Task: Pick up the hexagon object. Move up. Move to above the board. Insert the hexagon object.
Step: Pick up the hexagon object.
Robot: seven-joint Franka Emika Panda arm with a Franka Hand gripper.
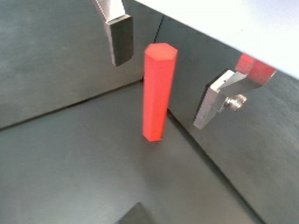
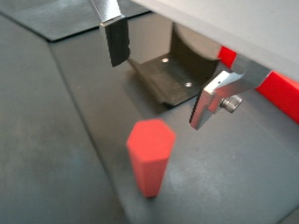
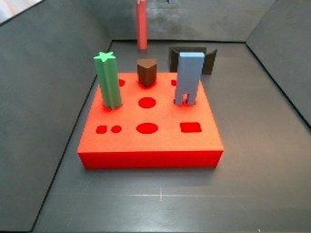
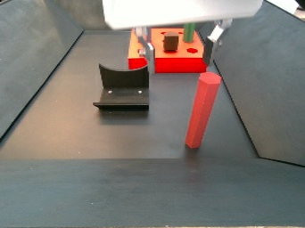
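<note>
My gripper will insert the hexagon object (image 3: 141,25), and it will sink only partway because the green star-topped peg (image 3: 108,81) stands tall out of the board.
The hexagon object (image 1: 156,92) is a slim red bar standing upright on the dark floor, away from the board; it also shows in a wrist view (image 2: 149,157) and in both side views (image 3: 142,25) (image 4: 201,109). My gripper (image 1: 166,72) is open and hovers off to one side of the bar, not touching it. It also shows in a wrist view (image 2: 163,72) and a side view (image 4: 179,36). The board (image 3: 145,150) is a thick red block with shaped holes, seen behind the gripper in a side view (image 4: 179,62).
On the board stand a green star-topped peg (image 3: 108,80), a short brown peg (image 3: 147,73) and a blue piece (image 3: 188,77). The fixture (image 4: 121,86) stands on the floor between bar and board, also in a wrist view (image 2: 176,79). Sloped dark walls enclose the floor.
</note>
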